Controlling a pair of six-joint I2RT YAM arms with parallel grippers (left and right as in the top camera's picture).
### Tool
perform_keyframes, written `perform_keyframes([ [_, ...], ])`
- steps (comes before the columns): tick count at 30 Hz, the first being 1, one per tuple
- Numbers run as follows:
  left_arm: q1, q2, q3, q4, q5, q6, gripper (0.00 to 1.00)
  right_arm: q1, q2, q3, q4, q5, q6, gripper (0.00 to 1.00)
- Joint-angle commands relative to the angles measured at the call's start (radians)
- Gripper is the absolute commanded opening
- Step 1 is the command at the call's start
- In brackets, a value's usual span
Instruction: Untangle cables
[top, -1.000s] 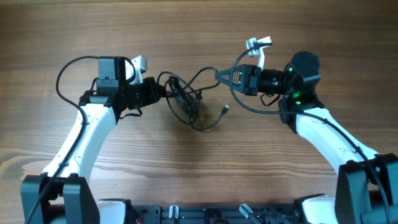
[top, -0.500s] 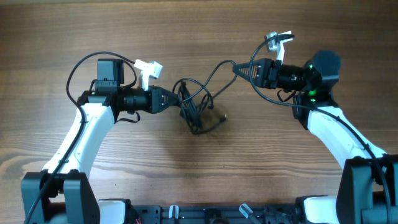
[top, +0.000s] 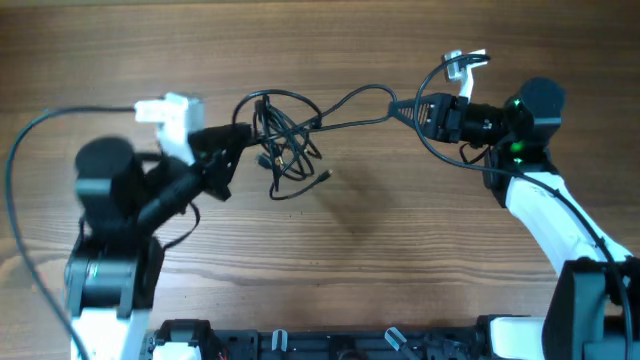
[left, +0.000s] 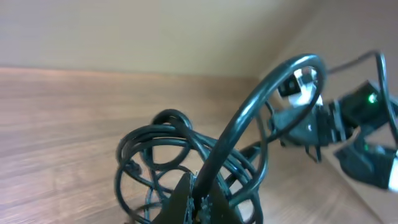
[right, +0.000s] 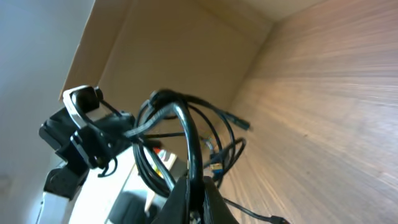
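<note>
I can see that the strand of cable from my right gripper (top: 358, 124) runs tight into the knotted bundle, so next I lower my left gripper toward the table while my right gripper works at the bundle's loops (top: 290, 142).
The cables (top: 285, 145) are thin black cords in one knotted bundle, hanging in the air between my two grippers above the wooden table. My left gripper (top: 243, 133) is shut on a strand at the bundle's left side; in the left wrist view (left: 199, 193) the jaws pinch one cord with the loops (left: 180, 162) beyond. My right gripper (top: 398, 107) is shut on a long strand (top: 350, 100) that runs left to the bundle; in the right wrist view (right: 194, 186) the jaws clamp that cord (right: 186, 130). A small plug end (top: 327, 176) dangles at the bundle's lower right.
The wooden table (top: 350, 250) lies under both arms. Thicker black wires loop off the left arm (top: 30, 150) and the right arm (top: 440, 150). The robot base bar (top: 330, 340) runs along the front edge.
The left gripper has lifted and both grippers have pulled apart. The left arm has risen toward the camera and swung left. The bundle has come off the table and the right strand has stretched out.
</note>
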Motion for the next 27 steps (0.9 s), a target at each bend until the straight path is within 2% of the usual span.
perform_keyframes([
  [1, 0.037, -0.149, 0.01, -0.006, -0.481, -0.184, 0.04, -0.143, -0.003, 0.025, -0.01, 0.066, 0.006, 0.04],
  [3, 0.037, -0.192, 0.01, -0.027, -0.713, -0.278, 0.04, -0.176, -0.003, 0.025, -0.032, 0.068, -0.01, 0.04],
  [5, 0.037, -0.198, 0.01, -0.049, -0.834, -0.305, 0.04, -0.219, -0.003, 0.025, -0.059, 0.067, -0.036, 0.04],
  [9, 0.037, -0.169, 0.01, -0.106, -0.912, -0.373, 0.04, -0.305, -0.003, 0.025, -0.202, 0.08, -0.141, 0.04],
  [11, 0.037, -0.124, 0.008, -0.119, -0.758, -0.367, 0.04, -0.326, -0.003, 0.025, -0.318, 0.082, -0.201, 0.04],
  [15, 0.037, 0.009, 0.008, -0.155, -0.565, -0.343, 0.04, -0.293, -0.003, 0.025, -0.454, 0.067, -0.329, 0.04],
  [18, 0.037, 0.173, 0.008, -0.146, -0.243, -0.208, 0.04, -0.242, -0.003, 0.025, -0.515, 0.069, -0.41, 0.05],
  [21, 0.037, 0.331, 0.008, -0.144, -0.002, -0.124, 0.04, -0.192, -0.003, 0.025, -0.56, 0.078, -0.466, 0.05],
  [23, 0.036, 0.436, 0.008, -0.143, 0.1, -0.08, 0.04, -0.172, -0.003, 0.019, -0.584, 0.078, -0.496, 0.05],
  [27, 0.034, 0.582, 0.008, -0.124, 0.192, -0.08, 0.04, -0.123, -0.003, 0.005, -0.658, 0.078, -0.549, 0.06],
])
